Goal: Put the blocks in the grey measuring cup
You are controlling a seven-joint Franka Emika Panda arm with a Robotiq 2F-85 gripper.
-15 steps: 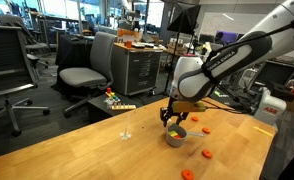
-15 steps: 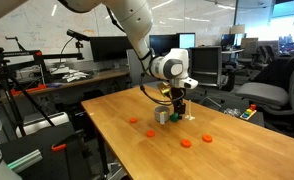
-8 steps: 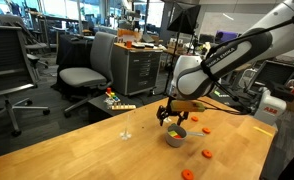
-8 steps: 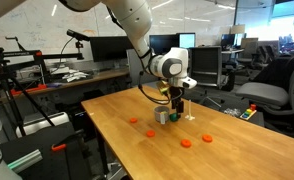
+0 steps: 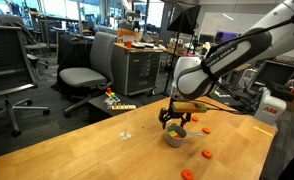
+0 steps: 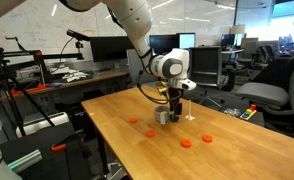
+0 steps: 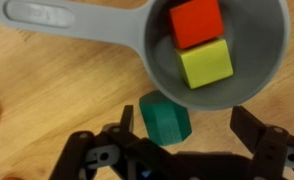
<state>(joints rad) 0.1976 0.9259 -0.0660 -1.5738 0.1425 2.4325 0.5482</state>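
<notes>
The green block (image 7: 165, 119) is resting against the outside of the grey measuring cup. My gripper should take hold of the block, lift it clear and carry it over the cup's opening (image 7: 213, 48).
The grey measuring cup (image 7: 259, 48) lies on the wooden table with its handle (image 7: 67, 18) pointing left in the wrist view. An orange-red block (image 7: 195, 22) and a yellow-green block (image 7: 206, 62) lie inside it. A dark green block (image 7: 165, 120) sits on the table against the cup's outer wall. My gripper (image 7: 189, 132) is open and empty, its fingers either side of the green block and the cup's near rim. The gripper (image 5: 173, 121) (image 6: 175, 106) is beside the cup, low over the green block (image 5: 174, 138) (image 6: 163, 117).
Several orange-red pieces lie loose on the table (image 5: 206, 154) (image 5: 187, 174) (image 5: 205, 130) (image 6: 134, 121) (image 6: 150, 133) (image 6: 185, 142) (image 6: 207, 138). A small clear object (image 5: 126, 133) stands near the table's edge. Office chairs and desks surround the table.
</notes>
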